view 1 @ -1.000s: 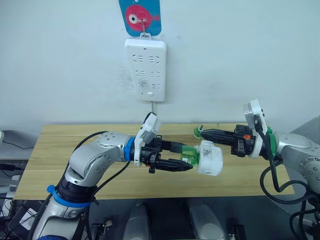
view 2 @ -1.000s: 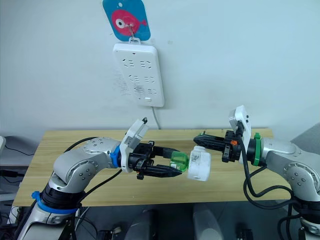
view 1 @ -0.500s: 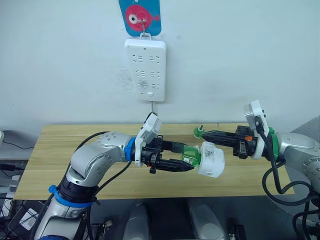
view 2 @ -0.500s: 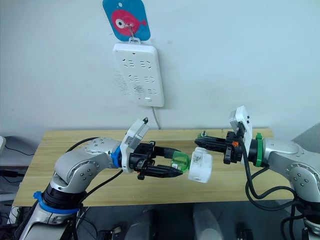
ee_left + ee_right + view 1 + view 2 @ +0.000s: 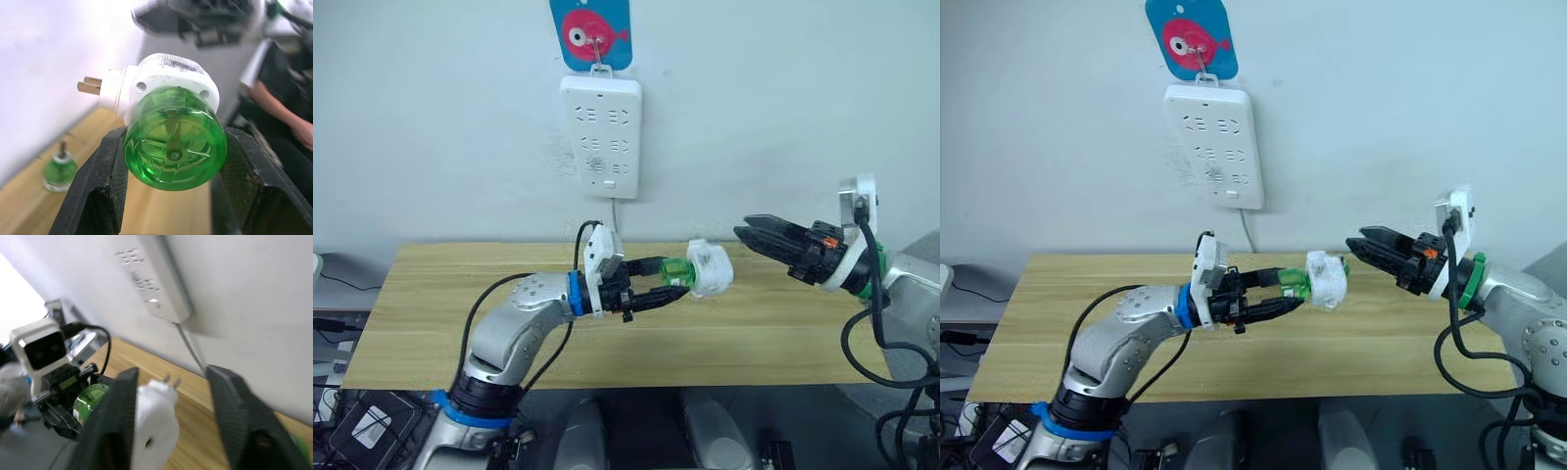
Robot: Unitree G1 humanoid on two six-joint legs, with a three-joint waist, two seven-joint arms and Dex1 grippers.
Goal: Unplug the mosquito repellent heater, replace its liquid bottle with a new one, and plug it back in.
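I expect the power strip (image 5: 602,137) to tilt when I push the heater's prongs in, since it hangs from the fish hook by its top loop (image 5: 600,70).
My left gripper (image 5: 677,282) is shut on the green liquid bottle (image 5: 674,271), which sits in the base of the white mosquito repellent heater (image 5: 708,268). The pair hangs above the table, below the wall strip. In the left wrist view the bottle (image 5: 175,147) fills the gap between the fingers, with the heater (image 5: 166,81) behind it and its two prongs pointing sideways. My right gripper (image 5: 742,227) is open, a short way right of the heater and not touching it. A second green bottle (image 5: 58,169) stands on the table.
A white multi-socket power strip (image 5: 601,137) hangs on the wall under a blue fish hook (image 5: 591,29), its cord dropping behind the wooden table (image 5: 431,313). A person's arm (image 5: 288,122) shows in the left wrist view, beyond the table.
My right gripper has opened and drawn back to the right, away from the heater. My left arm has carried the bottle and heater down and toward the wall.
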